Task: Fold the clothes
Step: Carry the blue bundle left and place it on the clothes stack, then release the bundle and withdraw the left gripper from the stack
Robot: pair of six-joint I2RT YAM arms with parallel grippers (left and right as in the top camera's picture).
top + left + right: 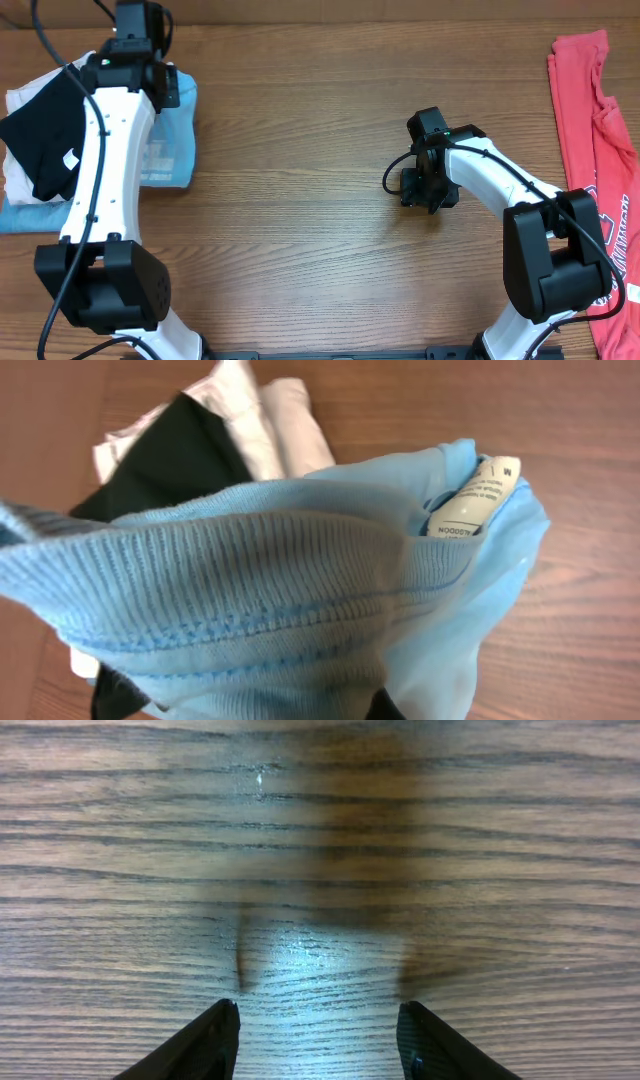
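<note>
My left gripper keeps carrying the light blue shirt it holds by its collar [255,575] until the shirt lies over the pile. The shirt is now beside the uncovered black garment [46,138].
A light blue shirt [172,140] hangs from my left gripper at the left, beside a pile that includes a black garment [45,130] and a white one [22,98]. My left gripper [163,85] is at the shirt's far edge and shut on it. In the left wrist view the bunched blue collar [300,590], with a white size label [475,505], hides my fingers. The black garment [170,460] and the white one [270,430] lie behind it. A red shirt [590,150] lies spread at the right edge. My right gripper [425,192] [318,1020] is open and empty over bare wood.
The wooden table [300,200] runs between the pile at the left and the red shirt at the right. The left arm's white links reach over the pile's right side. The right arm bends in from the lower right.
</note>
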